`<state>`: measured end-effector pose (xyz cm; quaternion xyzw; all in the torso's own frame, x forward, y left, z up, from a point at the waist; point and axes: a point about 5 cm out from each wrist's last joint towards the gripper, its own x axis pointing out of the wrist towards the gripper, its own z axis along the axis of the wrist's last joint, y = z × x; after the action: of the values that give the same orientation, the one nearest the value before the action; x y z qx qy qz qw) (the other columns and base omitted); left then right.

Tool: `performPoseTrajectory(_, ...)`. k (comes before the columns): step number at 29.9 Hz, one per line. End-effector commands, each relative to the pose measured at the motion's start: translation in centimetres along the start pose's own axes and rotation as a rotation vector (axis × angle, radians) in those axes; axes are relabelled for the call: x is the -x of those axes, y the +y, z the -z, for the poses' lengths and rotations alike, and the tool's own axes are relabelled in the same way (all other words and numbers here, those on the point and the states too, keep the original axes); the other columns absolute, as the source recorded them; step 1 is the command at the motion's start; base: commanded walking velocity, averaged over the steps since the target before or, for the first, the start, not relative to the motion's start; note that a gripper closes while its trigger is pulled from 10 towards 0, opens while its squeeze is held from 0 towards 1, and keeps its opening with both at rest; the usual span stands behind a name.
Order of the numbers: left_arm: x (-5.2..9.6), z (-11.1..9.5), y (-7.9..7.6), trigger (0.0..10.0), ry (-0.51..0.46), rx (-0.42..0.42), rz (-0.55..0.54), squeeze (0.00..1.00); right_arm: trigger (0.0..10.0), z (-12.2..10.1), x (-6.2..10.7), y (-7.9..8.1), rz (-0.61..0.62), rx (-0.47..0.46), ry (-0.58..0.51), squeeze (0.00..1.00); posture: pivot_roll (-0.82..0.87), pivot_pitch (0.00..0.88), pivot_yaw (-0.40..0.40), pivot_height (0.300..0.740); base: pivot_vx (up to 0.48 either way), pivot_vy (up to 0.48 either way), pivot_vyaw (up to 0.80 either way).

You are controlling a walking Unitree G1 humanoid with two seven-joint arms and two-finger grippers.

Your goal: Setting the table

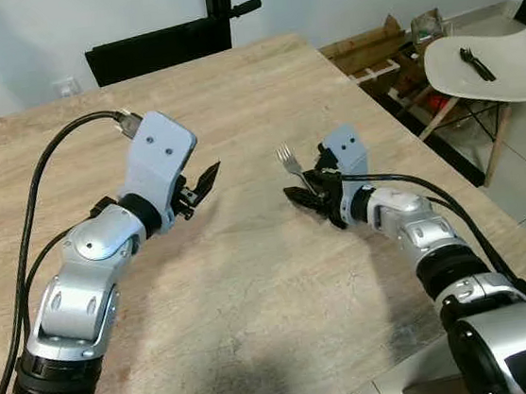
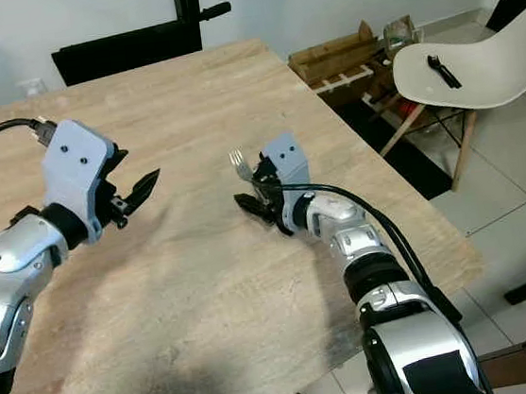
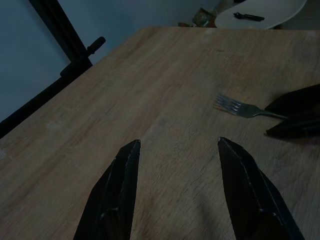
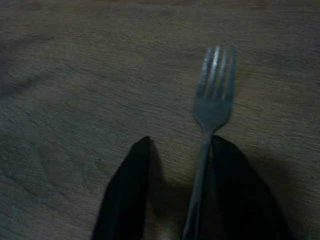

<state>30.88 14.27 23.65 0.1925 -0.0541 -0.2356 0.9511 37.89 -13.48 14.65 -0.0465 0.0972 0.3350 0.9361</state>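
Observation:
My gripper will have the fork lined up with its black fingers and still tines-forward when I lift it, because the fork's handle (image 4: 199,184) lies lengthwise between those fingers at a slight slant.
A silver fork (image 1: 290,163) lies flat on the light wooden table (image 1: 255,293), tines pointing to the far side. My right gripper (image 1: 306,192) is low on the table at the fork's handle, open. In the right wrist view the fork (image 4: 215,90) has its handle between the two black fingers (image 4: 125,190), lying against one of them, with a gap to the other. My left gripper (image 1: 201,187) hovers open and empty above the table to the left of the fork. Its wrist view looks across the bare wood at the fork (image 3: 240,106).
The table's right edge (image 1: 494,218) runs close beside my right arm. Beyond it a white chair (image 1: 506,74) carries a small black utensil (image 1: 476,63). Wooden crates (image 1: 384,50) sit on the floor, and a black stand (image 1: 165,45) is behind the far edge.

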Motion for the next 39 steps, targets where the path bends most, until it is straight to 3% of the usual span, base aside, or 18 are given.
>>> performPoseTrajectory(1,0.0,0.2,0.0,10.0,0.013,-0.002,-0.002,0.0,0.0,2.1,0.2,0.4,-0.02,-0.051,0.065,0.0,-0.06,0.095,0.034,0.74,0.0,0.0,0.0)
performPoseTrajectory(10,0.0,0.3,0.0,10.0,0.013,0.001,-0.004,0.0,0.0,1.0,0.2,0.3,-0.018,-0.064,0.013,0.0,-0.06,0.091,0.034,0.74,0.0,0.0,0.0)
performPoseTrajectory(22,-0.1,0.3,-0.1,10.0,0.013,0.004,-0.006,0.0,0.0,-1.4,-0.9,2.1,-0.088,-0.072,-0.107,0.0,-0.06,0.09,0.031,0.74,0.0,0.0,0.0)
performPoseTrajectory(24,-0.1,0.3,0.0,10.0,0.014,0.006,-0.01,0.0,0.0,-3.1,-1.2,2.9,-0.111,-0.082,-0.187,0.0,-0.06,0.096,0.03,0.74,0.0,0.0,0.0)
performPoseTrajectory(25,-0.1,0.3,0.0,10.0,0.015,0.007,-0.016,0.0,1.3,-4.4,-1.2,3.4,-0.114,-0.088,-0.25,0.0,-0.06,0.096,0.03,0.74,0.0,0.0,0.0)
performPoseTrajectory(26,-0.1,0.3,0.0,10.0,0.015,0.007,-0.016,0.0,1.3,-4.4,-1.2,3.4,-0.114,-0.088,-0.25,0.0,-0.06,0.096,0.03,0.74,0.0,0.0,0.0)
performPoseTrajectory(27,-0.2,0.3,0.3,10.0,0.017,0.009,-0.057,0.0,10.0,-6.9,-1.0,4.3,-0.109,-0.108,-0.378,0.0,-0.06,0.099,0.028,0.74,0.0,0.0,0.0)
performPoseTrajectory(29,-0.2,0.3,0.5,10.0,0.017,0.012,-0.08,0.0,10.0,-7.7,-0.9,4.5,-0.091,-0.116,-0.42,0.0,-0.06,0.099,0.028,0.74,0.0,0.0,0.0)
performPoseTrajectory(30,-0.1,0.4,1.2,10.0,0.018,0.022,-0.15,0.0,10.0,-8.7,-0.1,4.3,0.006,-0.127,-0.497,0.0,-0.05,0.099,0.025,0.74,0.0,0.0,0.0)
performPoseTrajectory(33,0.1,0.6,1.7,10.0,0.024,0.047,-0.209,0.0,10.0,-9.1,0.8,4.0,0.095,-0.136,-0.556,0.0,-0.05,0.099,0.029,0.74,0.0,0.0,0.0)
performPoseTrajectory(36,0.3,0.8,1.7,10.0,0.031,0.062,-0.236,0.0,10.0,-9.0,1.5,4.0,0.139,-0.137,-0.582,0.0,-0.05,0.1,0.033,0.74,0.0,0.0,0.0)
performPoseTrajectory(37,0.7,1.3,1.6,10.0,0.043,0.103,-0.276,0.0,10.0,-8.4,3.1,4.0,0.27,-0.132,-0.617,0.0,-0.05,0.089,0.043,0.74,0.0,0.0,0.0)
performPoseTrajectory(39,0.8,1.4,1.5,10.0,0.046,0.111,-0.285,0.0,10.0,-8.2,3.6,4.0,0.32,-0.127,-0.622,0.0,-0.05,0.087,0.046,0.74,0.0,0.0,0.0)
